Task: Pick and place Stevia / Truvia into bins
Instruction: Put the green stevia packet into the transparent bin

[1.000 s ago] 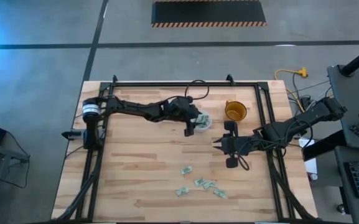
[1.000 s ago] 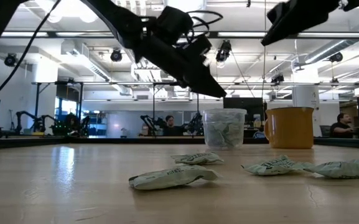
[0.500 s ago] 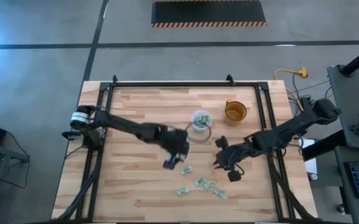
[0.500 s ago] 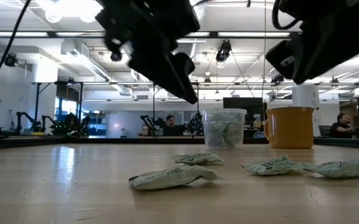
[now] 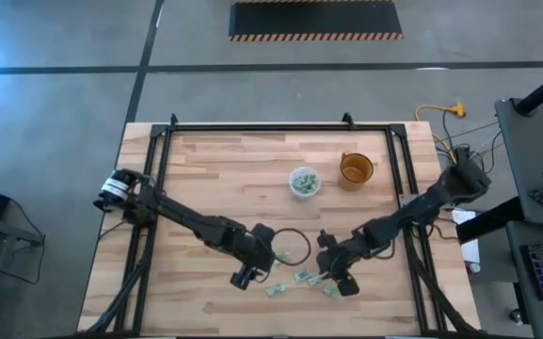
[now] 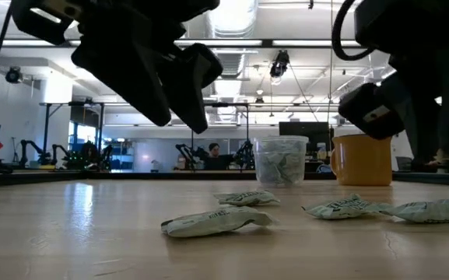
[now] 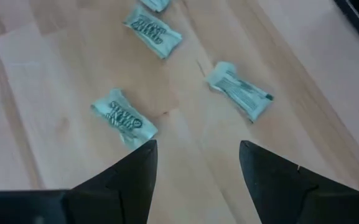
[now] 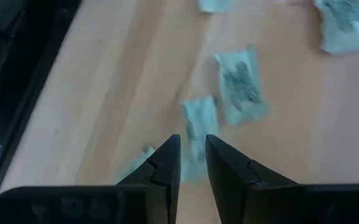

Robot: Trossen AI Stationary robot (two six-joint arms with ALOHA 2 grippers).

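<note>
The sachet (image 8: 200, 121) is below my right gripper's nearly closed fingers, so next I open them and lower them around it before I go to the clear cup (image 5: 304, 182).
Several pale green and white sachets (image 5: 301, 276) lie flat and scattered on the near middle of the table; the low view shows them as sachets (image 6: 218, 221) in a loose row. The clear cup (image 5: 303, 181) stands farther back with sachets inside it. My left gripper (image 5: 250, 271) hovers open just left of the scatter, and one sachet (image 7: 124, 118) lies just ahead of its finger. My right gripper (image 5: 333, 273) hangs over the right end of the scatter, its fingers a narrow gap apart (image 8: 193, 140) above a sachet (image 8: 198, 124). Neither gripper holds anything.
An orange cup (image 5: 356, 169) stands right of the clear cup, toward the far side. A black cable loop (image 5: 290, 247) hangs by my left wrist above the sachets. A black frame rail (image 5: 252, 128) borders the tabletop. Bare wood lies left of the scatter.
My left gripper has left the clear cup and swept toward the near edge, dropping to the left side of the sachets. My right gripper has moved from beside the orange cup toward the near edge and down over the right sachets. The sachets have not moved.
</note>
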